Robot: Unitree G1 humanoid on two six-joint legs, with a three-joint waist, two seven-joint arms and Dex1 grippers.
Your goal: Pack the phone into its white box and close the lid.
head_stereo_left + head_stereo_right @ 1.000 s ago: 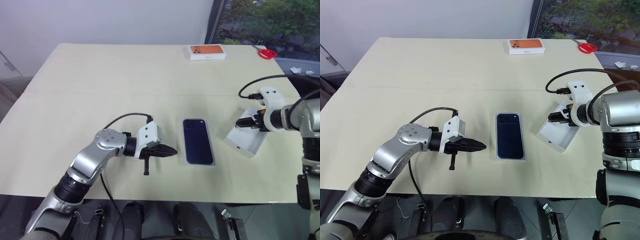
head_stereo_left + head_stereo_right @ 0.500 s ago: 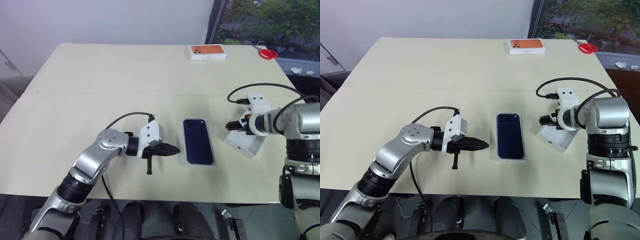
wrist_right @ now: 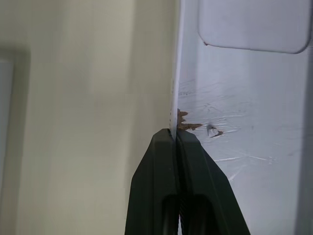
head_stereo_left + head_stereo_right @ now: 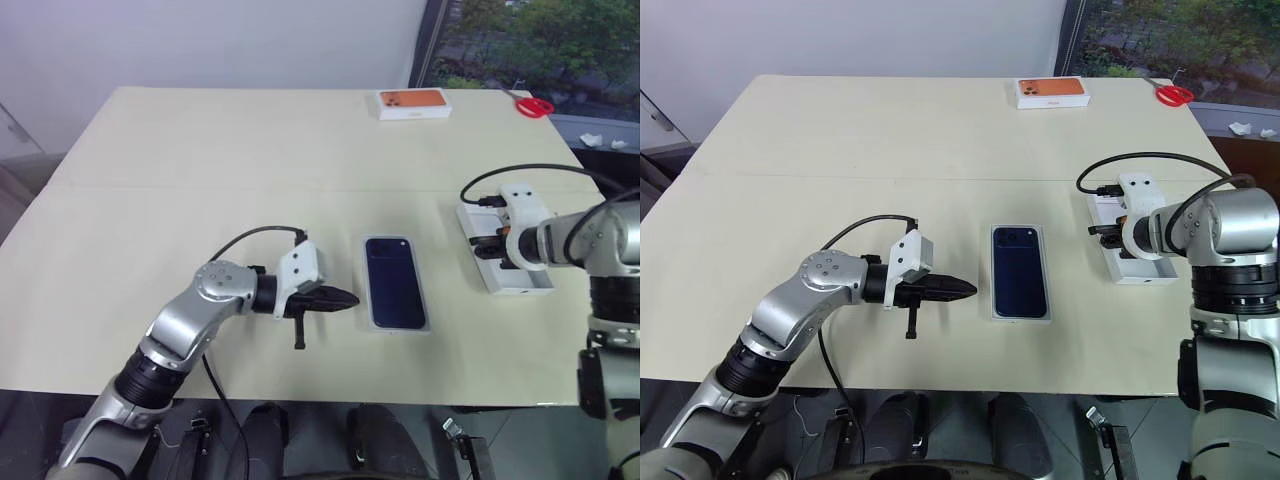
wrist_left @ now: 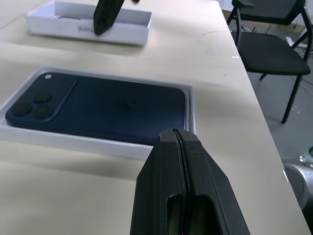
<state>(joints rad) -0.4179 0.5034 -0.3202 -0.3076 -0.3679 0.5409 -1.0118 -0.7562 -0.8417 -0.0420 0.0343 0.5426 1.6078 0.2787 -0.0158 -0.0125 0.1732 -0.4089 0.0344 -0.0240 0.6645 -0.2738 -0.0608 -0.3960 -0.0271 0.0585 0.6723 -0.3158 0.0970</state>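
Note:
I should flip the white lid [image 4: 522, 281], which lies open side up, over onto the box [image 4: 397, 283] with my right gripper while my left gripper backs away to make room.
The dark navy phone [image 4: 396, 282] lies back up inside the shallow white box [image 5: 98, 144] in the middle of the table. Just left of the box, my left gripper [image 4: 345, 298] points at it, shut and empty. To the right, the white lid [image 4: 1140, 272] lies open side up, parallel to the box. My right gripper [image 4: 490, 245] is shut on the lid's left wall. In the right wrist view the thin wall [image 3: 174, 73] runs between the closed fingers [image 3: 159, 186], with a rounded recess [image 3: 249, 24] on the white inner face.
A white box with an orange top [image 4: 414, 103] sits at the table's far edge, with red scissors [image 4: 533, 105] at the far right corner. The cream table [image 4: 200, 170] is bare on the left. A black chair [image 5: 274, 49] stands beyond the table edge.
The lid has swung from lying at an angle to lying straight beside the phone box. My right gripper has gone from open to shut on its wall. The left arm stayed put.

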